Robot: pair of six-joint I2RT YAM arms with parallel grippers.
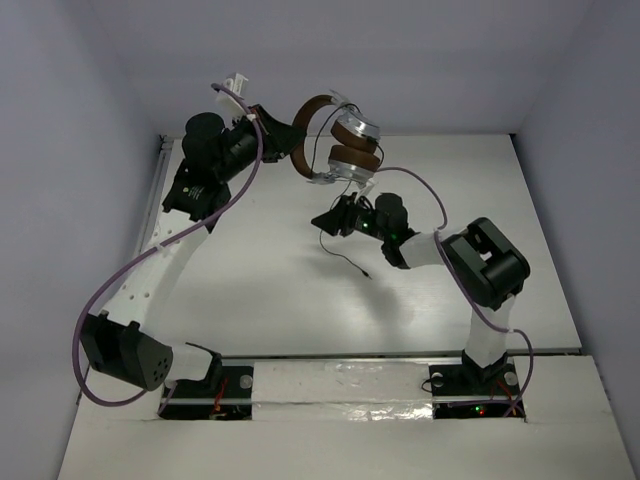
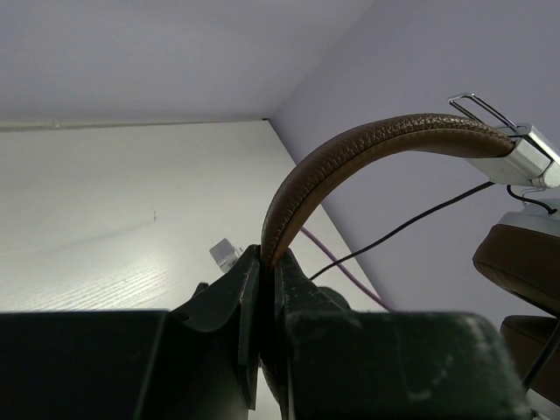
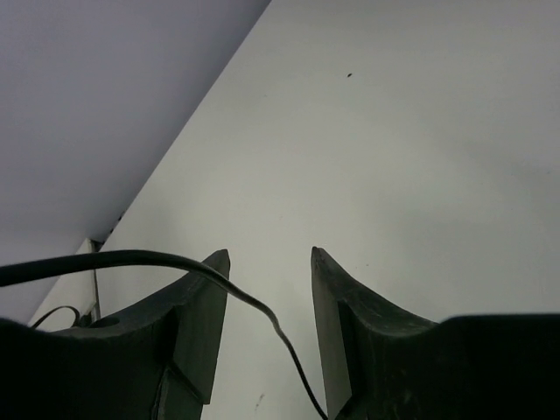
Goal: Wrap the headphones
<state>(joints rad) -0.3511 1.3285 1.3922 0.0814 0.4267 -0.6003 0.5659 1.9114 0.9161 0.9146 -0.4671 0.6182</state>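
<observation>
The dark cord (image 3: pixel 274 318) runs down between my right gripper's open fingers, so the gripper keeps lowering below the earcups and closes on the cord (image 3: pixel 303 376).
The headphones (image 1: pixel 345 140) hang in the air at the back of the table, with a brown headband (image 1: pixel 308 115) and silver-and-brown earcups (image 1: pixel 354 157). My left gripper (image 1: pixel 288 133) is shut on the headband's middle; the left wrist view shows the jaws (image 2: pixel 267 262) clamped on the brown band (image 2: pixel 367 144), with an earcup (image 2: pixel 525 262) at right. The thin dark cord (image 1: pixel 350 264) trails down to the table. My right gripper (image 1: pixel 328 220) is open just below the earcups. In the right wrist view the cord (image 3: pixel 254 306) drapes over the left finger and runs down between the open jaws (image 3: pixel 269 258).
The white table (image 1: pixel 280 300) is walled by pale panels at the back and sides. Purple arm cables (image 1: pixel 240 185) loop beside both arms. A small white wrist camera (image 2: pixel 225 254) sticks out by the left gripper. The arm bases sit at the near edge.
</observation>
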